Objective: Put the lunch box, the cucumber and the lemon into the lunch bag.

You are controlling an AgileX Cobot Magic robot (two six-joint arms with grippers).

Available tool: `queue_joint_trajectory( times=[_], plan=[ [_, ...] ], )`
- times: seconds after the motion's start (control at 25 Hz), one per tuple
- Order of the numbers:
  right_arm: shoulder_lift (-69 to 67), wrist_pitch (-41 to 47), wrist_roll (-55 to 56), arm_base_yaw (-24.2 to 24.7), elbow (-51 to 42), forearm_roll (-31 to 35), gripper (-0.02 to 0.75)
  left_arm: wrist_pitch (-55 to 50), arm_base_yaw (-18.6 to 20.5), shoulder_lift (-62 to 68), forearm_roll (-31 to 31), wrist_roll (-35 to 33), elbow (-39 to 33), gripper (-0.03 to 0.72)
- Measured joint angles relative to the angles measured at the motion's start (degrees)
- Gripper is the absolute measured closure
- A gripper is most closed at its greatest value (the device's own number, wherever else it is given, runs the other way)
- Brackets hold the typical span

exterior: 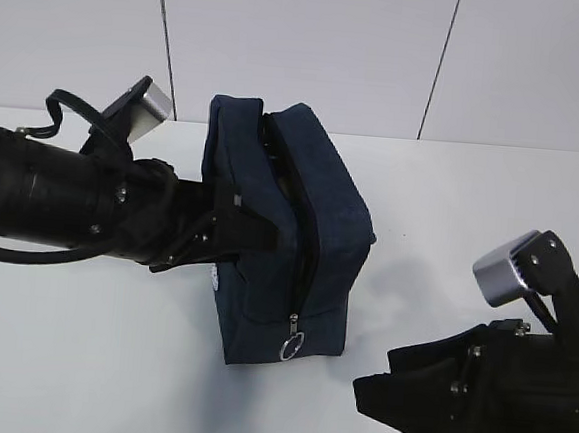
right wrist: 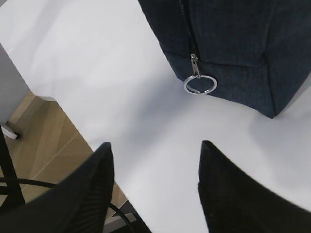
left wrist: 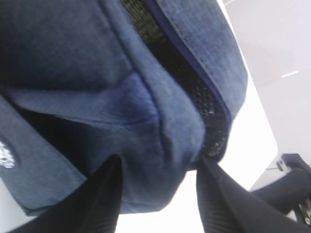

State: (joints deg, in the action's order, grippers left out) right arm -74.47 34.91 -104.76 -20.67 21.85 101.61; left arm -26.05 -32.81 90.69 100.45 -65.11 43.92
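My left gripper is open at the lunch bag's side, far from the ring pull, so it should stay there while my right gripper takes hold of the ring pull.
The dark navy lunch bag stands mid-table with its zipper open along the top; the metal ring pull hangs at its near end. My left gripper reaches in from the left and is open at the bag's left wall. In the left wrist view a fold of the lunch bag fills the space between the jaws of my left gripper. My right gripper hovers open at the front right, apart from the bag. Its wrist view shows my right gripper holding nothing, with the ring pull ahead. Lunch box, cucumber and lemon are out of view.
The white table carries only the bag. In the right wrist view the table edge runs close to the left finger, with wooden floor below it. A pale panelled wall closes the back.
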Motion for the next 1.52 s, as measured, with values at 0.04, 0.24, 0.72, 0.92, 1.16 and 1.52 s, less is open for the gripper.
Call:
queue_joint_trajectory(
  times=[0.04,0.24,0.72,0.92,1.16,1.52],
  plan=[
    [0.0,0.1,0.0,0.0,0.0,0.0,0.312,0.4,0.0,0.0,0.0,0.0,0.0,0.328],
    [0.0,0.4,-0.1,0.0,0.3,0.0,0.312,1.8,0.0,0.0,0.0,0.0,0.0,0.328],
    [-0.1,2.0,-1.5,0.0,0.3,0.0,0.313,1.8,0.0,0.0,0.0,0.0,0.0,0.556],
    [-0.1,2.2,-3.5,0.0,0.3,0.0,0.337,1.8,0.0,0.1,0.0,0.0,0.0,0.687],
    [-3.1,2.1,-3.8,0.0,1.2,0.0,0.342,1.2,0.0,0.1,1.0,0.0,0.0,0.689],
    [-15.5,6.4,-2.2,0.0,7.2,0.1,0.344,0.4,0.0,0.1,2.2,0.0,0.0,0.69]
  ],
)
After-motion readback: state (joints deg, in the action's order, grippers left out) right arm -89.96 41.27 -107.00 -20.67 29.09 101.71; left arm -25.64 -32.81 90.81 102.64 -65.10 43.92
